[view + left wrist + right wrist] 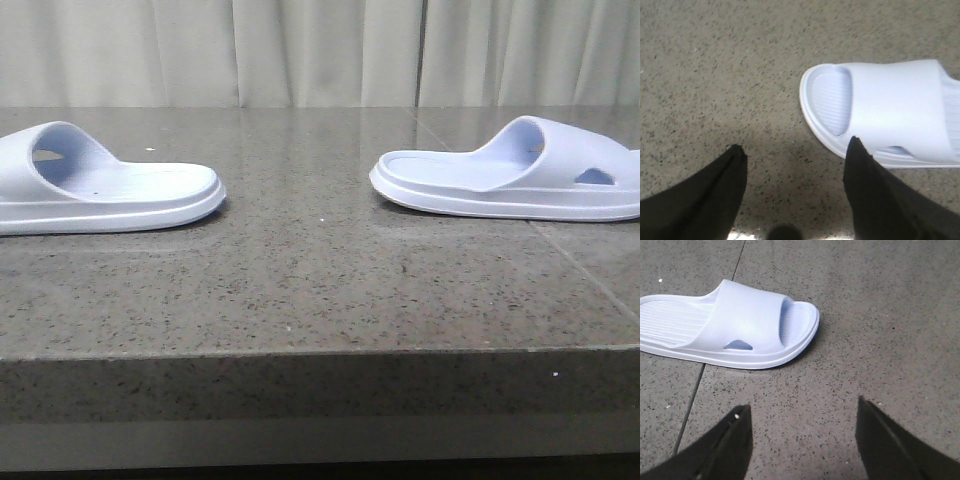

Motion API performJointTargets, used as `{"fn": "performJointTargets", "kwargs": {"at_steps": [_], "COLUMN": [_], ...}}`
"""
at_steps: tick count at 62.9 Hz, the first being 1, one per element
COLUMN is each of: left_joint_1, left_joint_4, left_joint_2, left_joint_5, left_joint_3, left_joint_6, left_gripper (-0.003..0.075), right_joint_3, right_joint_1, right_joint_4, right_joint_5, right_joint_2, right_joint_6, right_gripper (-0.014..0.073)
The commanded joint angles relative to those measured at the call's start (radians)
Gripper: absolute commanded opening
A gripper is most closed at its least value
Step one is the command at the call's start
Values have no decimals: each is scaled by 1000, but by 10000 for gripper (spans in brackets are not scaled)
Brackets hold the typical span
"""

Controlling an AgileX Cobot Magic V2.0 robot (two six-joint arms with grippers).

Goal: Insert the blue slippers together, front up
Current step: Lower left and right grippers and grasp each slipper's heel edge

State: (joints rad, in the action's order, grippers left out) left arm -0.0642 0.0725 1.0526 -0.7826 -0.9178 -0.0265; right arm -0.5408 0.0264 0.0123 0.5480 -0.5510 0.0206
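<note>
I should keep moving my left gripper's open fingers toward the slipper's toe rim (805, 95), which lies clear ahead of them, until they straddle that toe rim.
Two pale blue slippers lie flat on the speckled stone table. One slipper (100, 185) rests at the far left of the front view, the other slipper (520, 175) at the right, their heels toward each other. Neither arm shows in the front view. In the left wrist view my left gripper (796, 150) hangs open above bare stone, its one fingertip overlapping the edge of the left slipper (890, 107). In the right wrist view my right gripper (802, 407) is open over bare stone, apart from the right slipper (740, 322).
The grey stone table (320, 290) has a thick front edge close to the camera. A tile seam (690, 405) runs under the right slipper. Pale curtains (320, 50) hang behind the table. A wide stretch of stone separates the two slippers.
</note>
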Motion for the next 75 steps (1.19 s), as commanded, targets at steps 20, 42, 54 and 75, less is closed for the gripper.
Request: {"fn": "performJointTargets", "kwargs": {"at_steps": [20, 42, 54, 75], "left_joint_1": [-281, -283, -283, -251], "left_joint_4": [618, 791, 798, 855], "left_joint_2": [234, 449, 513, 562], "left_joint_5": [-75, -79, -75, -94], "left_joint_3": [-123, -152, -152, -152], "left_joint_6": [-453, -581, -599, -642], "left_gripper": [428, 419, 419, 419], "right_joint_3": [-35, -35, -35, -35], "right_joint_1": [2, 2, 2, 2], "right_joint_4": [-12, -12, -12, -12], "right_joint_5": [-83, -83, -83, -83], "right_joint_2": [-9, -9, -9, -9], "right_joint_6": [-4, -4, -4, -4], "right_gripper": [476, 476, 476, 476]}}
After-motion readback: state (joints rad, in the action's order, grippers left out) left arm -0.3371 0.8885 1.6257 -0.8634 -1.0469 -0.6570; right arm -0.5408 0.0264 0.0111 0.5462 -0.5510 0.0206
